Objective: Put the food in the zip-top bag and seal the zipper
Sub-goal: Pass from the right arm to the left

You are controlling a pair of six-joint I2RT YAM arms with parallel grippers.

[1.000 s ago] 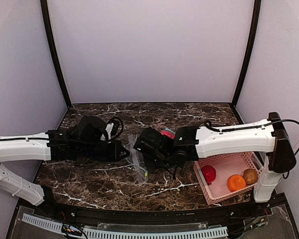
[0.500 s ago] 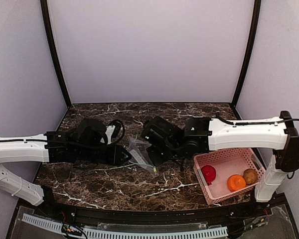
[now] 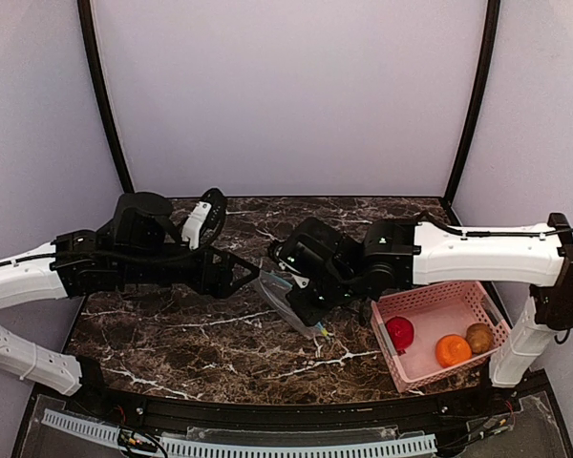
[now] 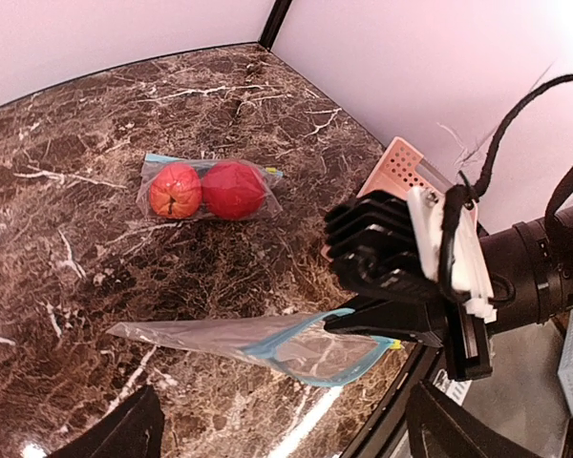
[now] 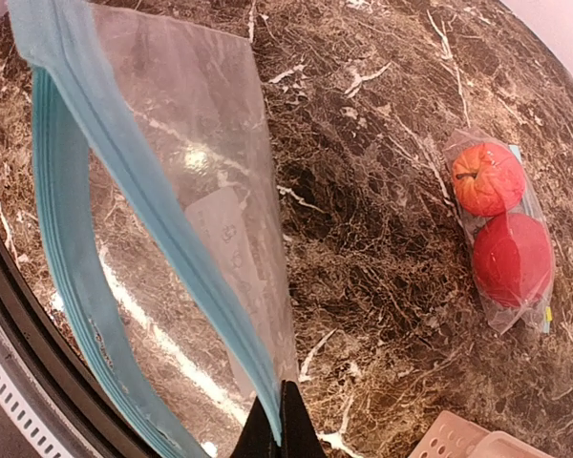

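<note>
The blue zipper edge (image 5: 254, 359) is gripped in my right gripper. Next, my left gripper grabs the zipper's end (image 4: 261, 350) opposite the yellow tab before my right gripper fetches food.
My right gripper (image 5: 279, 425) is shut on the blue zipper edge of an empty clear zip-top bag (image 5: 186, 224). The bag hangs off the table with its mouth slightly open (image 4: 310, 348), and also shows between the arms (image 3: 285, 307). My left gripper (image 3: 243, 274) stands open just left of the bag, holding nothing. Its fingers (image 4: 124, 434) frame the bag from above. A second clear bag (image 4: 207, 189) lies flat on the table, holding two red fruits (image 5: 504, 229). A red fruit (image 3: 399, 332) and an orange fruit (image 3: 453, 350) sit in the pink basket (image 3: 430, 307).
A brown round fruit (image 3: 478, 336) also lies in the basket at the right front of the marble table (image 3: 172, 334). The black front rail (image 3: 267, 412) runs along the near edge. Walls enclose the left, back and right sides.
My left gripper opened, let go of the bag and rose back to the left. My right gripper stayed shut on the bag and carried it up and slightly right.
</note>
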